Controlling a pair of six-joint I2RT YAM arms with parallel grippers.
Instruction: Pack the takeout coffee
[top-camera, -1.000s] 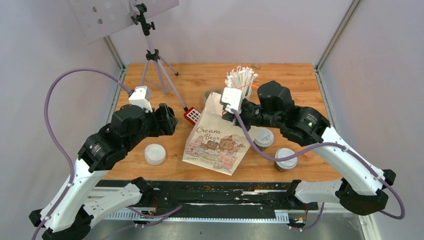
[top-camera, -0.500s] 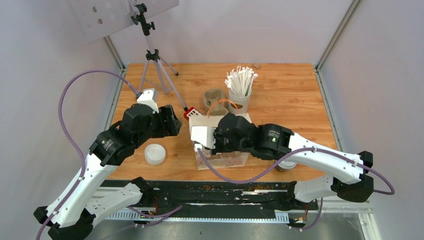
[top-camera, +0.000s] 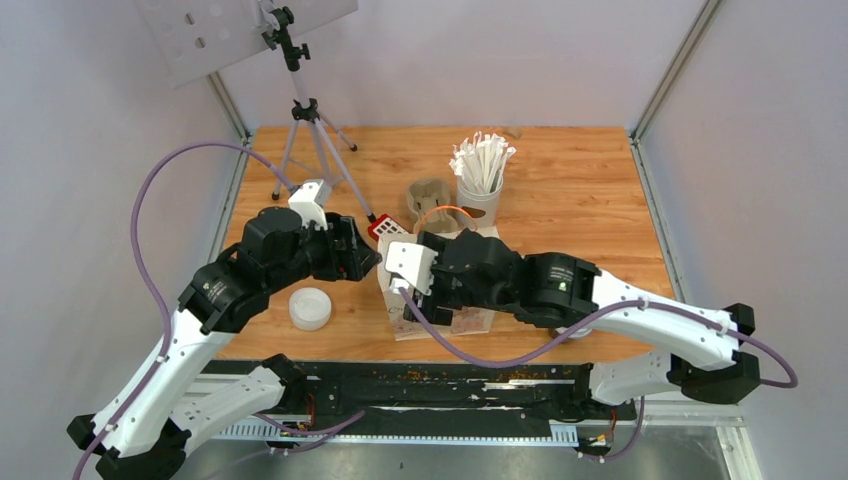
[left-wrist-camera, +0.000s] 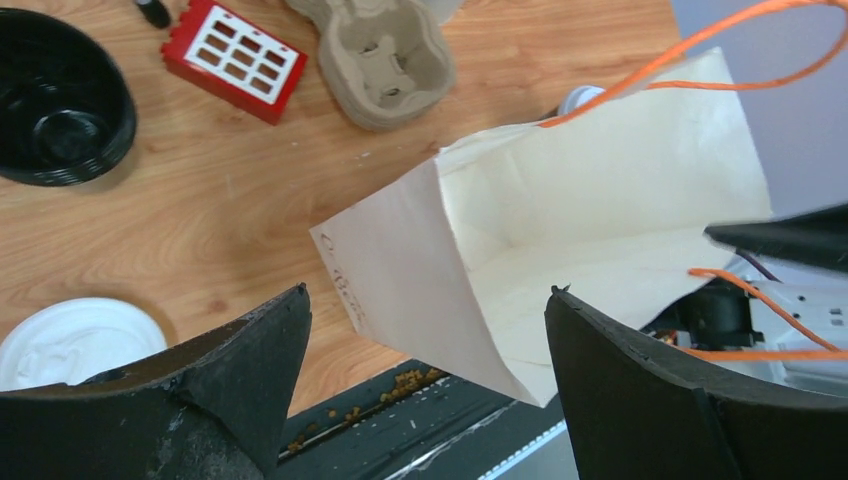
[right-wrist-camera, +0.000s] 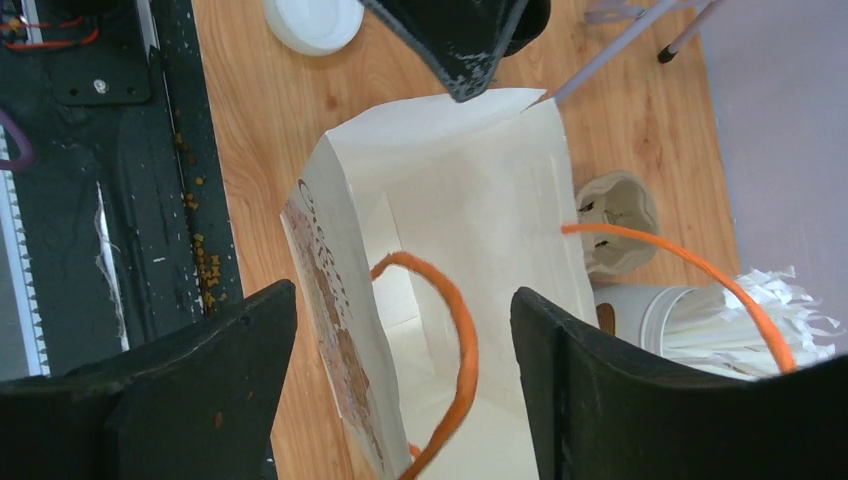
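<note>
The paper bag is in front of the pulp tray. Next, my left gripper pinches the bag's side and pulls the bag out of the way first.
A cream paper bag with orange handles stands upright and open near the table's front middle. Its printed side faces the front edge. My right gripper is open above the bag's mouth, with the printed wall and one handle showing between its fingers. My left gripper is open just left of the bag, level with its near corner. The takeout coffee is hidden under my right arm in the top view. A sliver of a round white lid peeks out behind the bag.
A beige pulp tray and a white cup of wrapped sticks stand behind the bag. A red block lies by the left gripper, and a loose white lid lies front left. A tripod stands at the back left.
The right gripper has lifted the flat bag upright near the front, then opened and let go. The left gripper has moved right, closer to the bag.
</note>
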